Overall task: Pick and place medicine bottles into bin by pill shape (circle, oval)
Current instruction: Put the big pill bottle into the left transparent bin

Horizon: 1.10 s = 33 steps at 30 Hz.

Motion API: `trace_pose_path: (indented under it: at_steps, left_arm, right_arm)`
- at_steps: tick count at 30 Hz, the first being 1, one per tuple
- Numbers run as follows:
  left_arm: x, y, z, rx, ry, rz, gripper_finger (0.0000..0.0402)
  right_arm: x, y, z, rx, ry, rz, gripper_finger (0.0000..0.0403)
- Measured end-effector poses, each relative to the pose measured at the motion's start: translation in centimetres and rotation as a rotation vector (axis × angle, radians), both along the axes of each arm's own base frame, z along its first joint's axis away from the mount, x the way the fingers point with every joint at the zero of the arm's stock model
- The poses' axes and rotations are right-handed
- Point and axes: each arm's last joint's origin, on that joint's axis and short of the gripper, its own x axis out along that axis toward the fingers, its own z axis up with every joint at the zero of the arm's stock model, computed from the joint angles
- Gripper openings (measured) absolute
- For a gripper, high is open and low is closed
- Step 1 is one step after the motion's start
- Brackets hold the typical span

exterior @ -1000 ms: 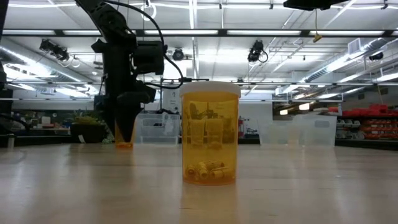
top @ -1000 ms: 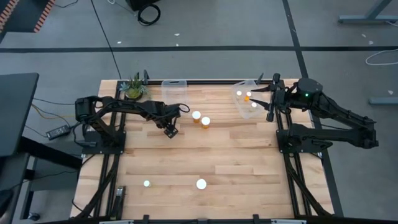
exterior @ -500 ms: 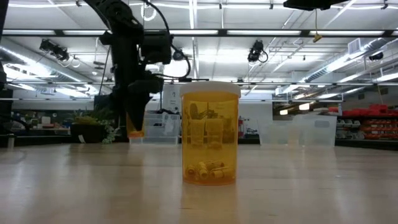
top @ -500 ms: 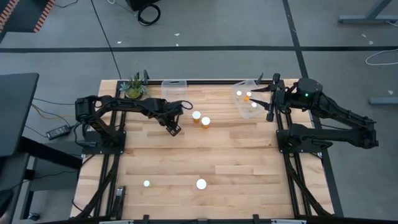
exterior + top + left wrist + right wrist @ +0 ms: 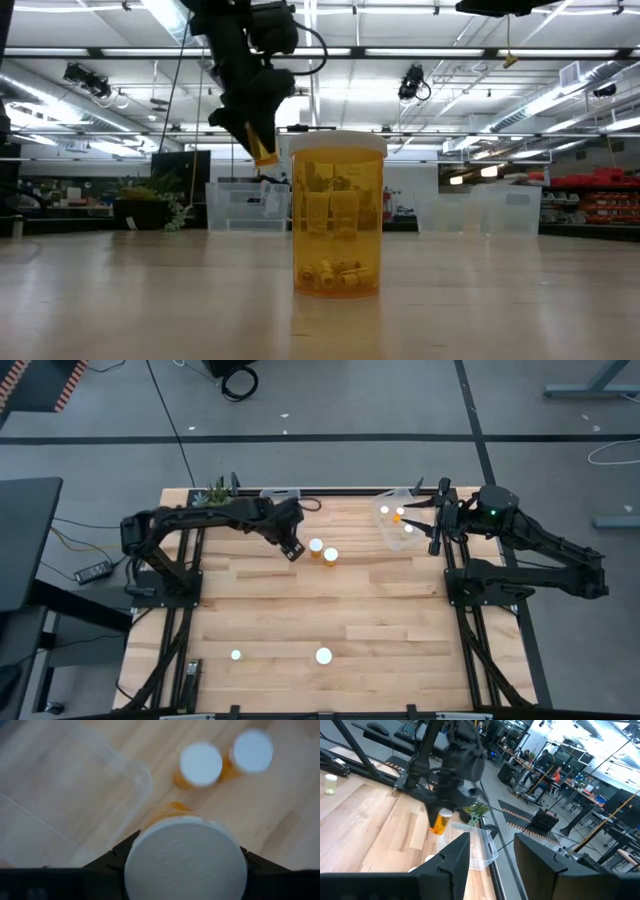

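The orange bottle (image 5: 262, 150) is hanging cap up, higher than the empty clear bin's rim (image 5: 247, 186). My left gripper should keep moving it over and lowering it until it stands inside.
My left gripper (image 5: 292, 548) is shut on a small orange medicine bottle (image 5: 264, 152) with a white cap (image 5: 186, 856), held high above the table beside the left clear bin (image 5: 75, 795). Two more bottles (image 5: 316, 546) (image 5: 331, 555) stand upright on the wood just right of it. Two others (image 5: 236, 654) (image 5: 323, 655) stand near the front edge; one of them fills the low view (image 5: 337, 215). My right gripper (image 5: 433, 525) is open and empty beside the right clear bin (image 5: 392, 532), which holds a few bottles (image 5: 399, 513). My left gripper pinches the bottle between its two fingers (image 5: 116, 856), on opposite sides. The fingers come from above, slanting down. The bottle is lifted clear of the table and hangs tilted below the fingers, its orange body (image 5: 439, 824) showing beneath them.
A small potted plant (image 5: 214, 498) stands at the far left corner next to the left bin. Bare wood lies across the middle of the table (image 5: 330, 610). The room behind holds shelving and equipment.
My left gripper has risen and gone toward the far edge and a little to the right, tipping as it went. The bottle in it has come up from table height and now hangs tilted, well clear of the wood.
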Motion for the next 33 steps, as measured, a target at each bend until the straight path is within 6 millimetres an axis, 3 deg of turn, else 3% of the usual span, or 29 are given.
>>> trace_pose_path:
  at_steps: [9,25,33]
  left_arm:
    - [-0.5,4.4,0.4,0.022,-0.009,0.092,0.0193]
    - [0.8,14.0,-3.5,0.008,0.119,0.175,0.0198]
    - [1.3,16.6,-5.5,0.002,0.191,0.2,0.0198]
  right_arm:
    - [0.0,0.0,0.0,0.0,0.0,0.0,0.0161]
    - [0.5,-0.2,-0.1,0.001,0.012,0.0,0.0161]
    - [0.6,-0.3,-0.1,-0.008,0.01,0.001,0.0161]
